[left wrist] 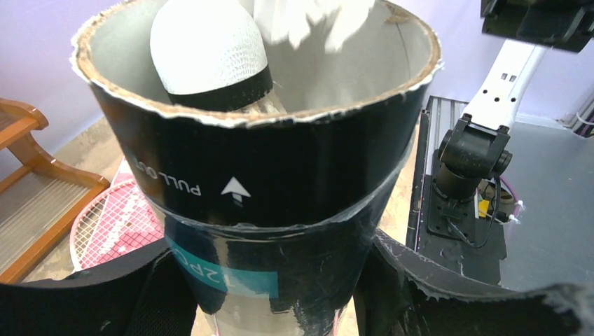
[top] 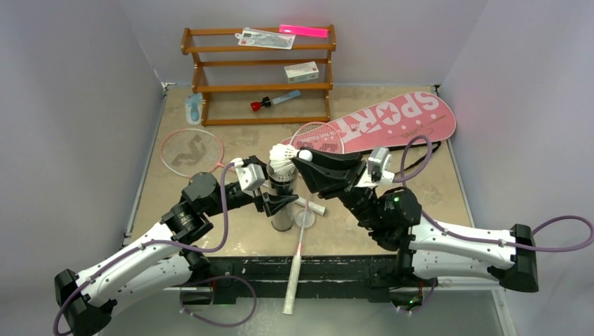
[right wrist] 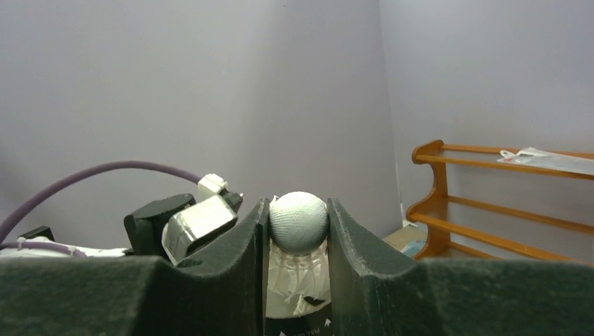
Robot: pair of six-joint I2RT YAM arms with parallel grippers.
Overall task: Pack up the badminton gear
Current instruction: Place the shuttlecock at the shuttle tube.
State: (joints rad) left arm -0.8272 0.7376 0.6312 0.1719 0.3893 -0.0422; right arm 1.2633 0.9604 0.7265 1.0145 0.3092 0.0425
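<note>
My right gripper should go up and tilt down to point the feathers into the tube before it pushes, because the shuttlecock's feathers [top: 281, 158] slant across the tube's opening [left wrist: 308, 87].
My left gripper [top: 278, 204] is shut on the upright black tube [top: 282, 210], gripping its upper body. The tube's open mouth [left wrist: 259, 105] shows a white shuttlecock [left wrist: 210, 56] inside. Right above that mouth, my right gripper [right wrist: 298, 224] is shut on another shuttlecock [right wrist: 299, 222], both jaws against its round cork, feathers pointing down. One pink racket [top: 190, 150] lies at the left. A second racket [top: 319, 136] lies under the arms, and its handle [top: 293, 280] sticks out over the front edge. The pink SPORT bag [top: 399, 119] lies at the back right.
A wooden rack [top: 259, 70] stands at the back, holding a small white box [top: 301, 71], a red-capped blue tool [top: 274, 100], a pink strip [top: 303, 30] and a plastic packet [top: 265, 38]. A clear round lid [top: 305, 218] lies beside the tube.
</note>
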